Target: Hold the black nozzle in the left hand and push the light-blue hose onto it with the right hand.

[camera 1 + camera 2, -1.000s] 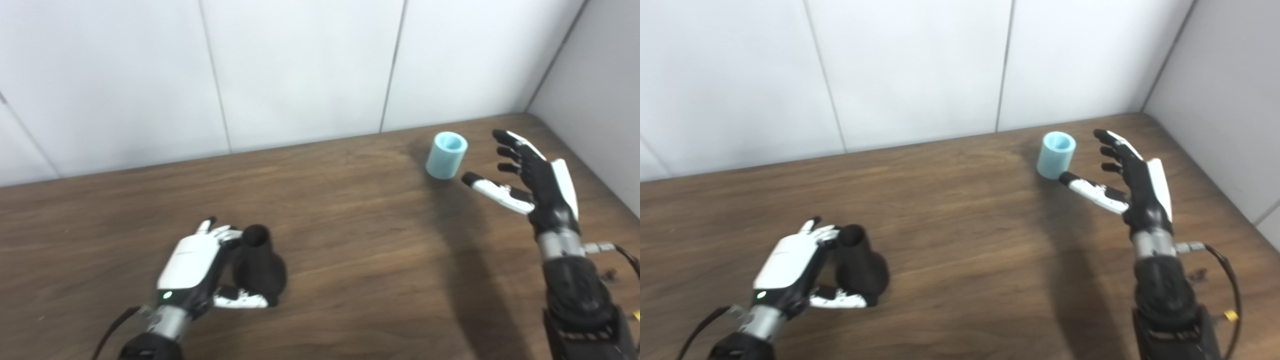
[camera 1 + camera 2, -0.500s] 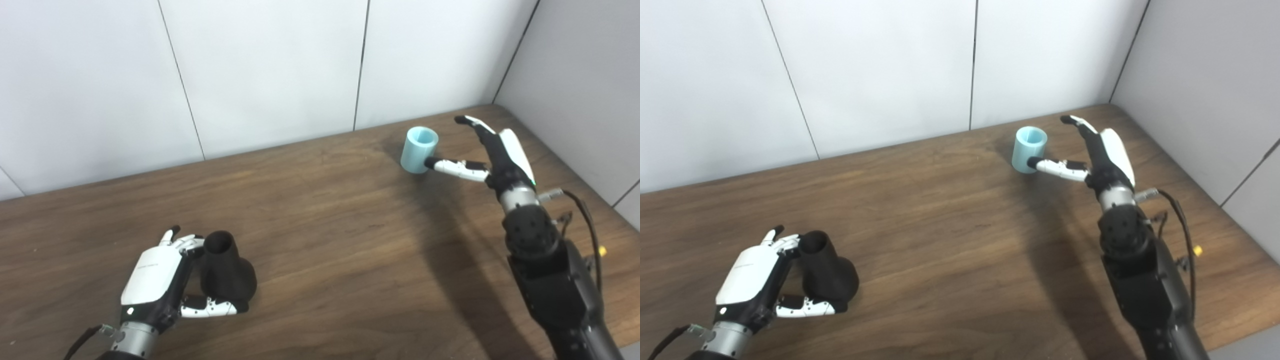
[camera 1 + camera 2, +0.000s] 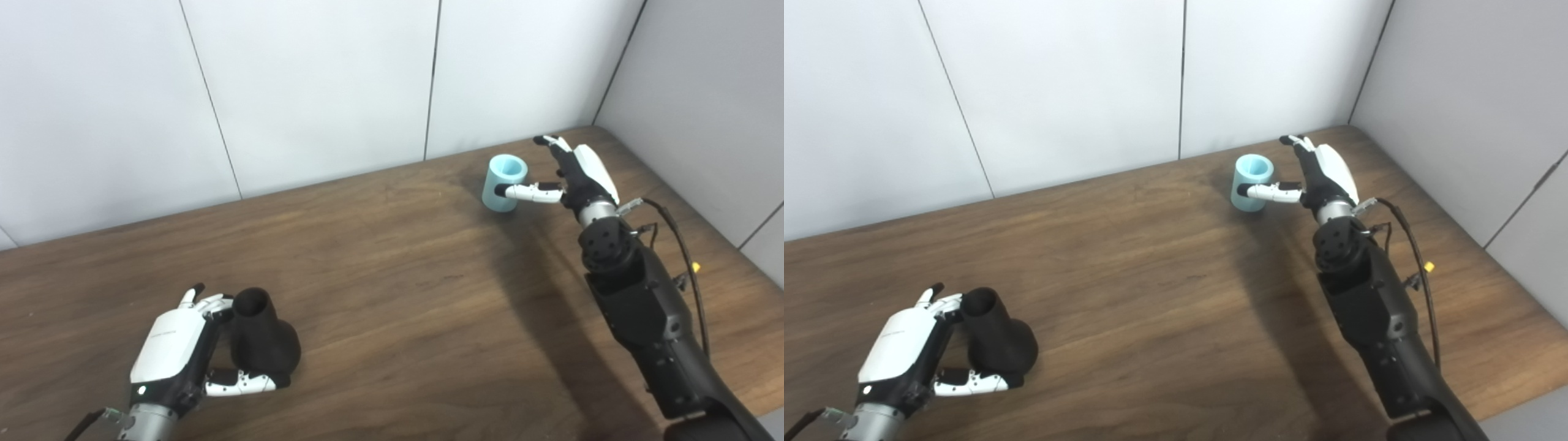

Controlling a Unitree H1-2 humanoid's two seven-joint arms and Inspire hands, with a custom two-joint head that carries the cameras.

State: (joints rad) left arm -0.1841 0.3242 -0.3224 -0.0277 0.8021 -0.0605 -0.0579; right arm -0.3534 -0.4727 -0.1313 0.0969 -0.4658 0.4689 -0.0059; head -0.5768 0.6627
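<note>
I expect the light-blue hose (image 3: 504, 184) to cover the black nozzle's neck when I push it down, and to stop at the flared base (image 3: 269, 344), as the nozzle widens there.
The black nozzle (image 3: 264, 344) stands upright on the brown table (image 3: 398, 275) at the near left, narrow end up. My left hand (image 3: 174, 358) is cupped around it, fingers behind the neck and thumb lying along the front of the flared base; the hand looks open, not clenched. The light-blue hose (image 3: 504, 174), a short tube, stands upright at the far right. My right hand (image 3: 576, 177) is open at its right side, with the thumb reaching across the hose's front and the fingers (image 3: 1295, 142) raised behind it.
White wall panels close off the table's back edge and a grey wall (image 3: 704, 92) runs along its right side, close to the right hand. A black cable (image 3: 677, 229) with a yellow tag hangs off the right forearm.
The camera has shifted, so the whole picture moved. The right hand has reached in from the right until its thumb lies across the hose. The left hand keeps its place at the nozzle.
</note>
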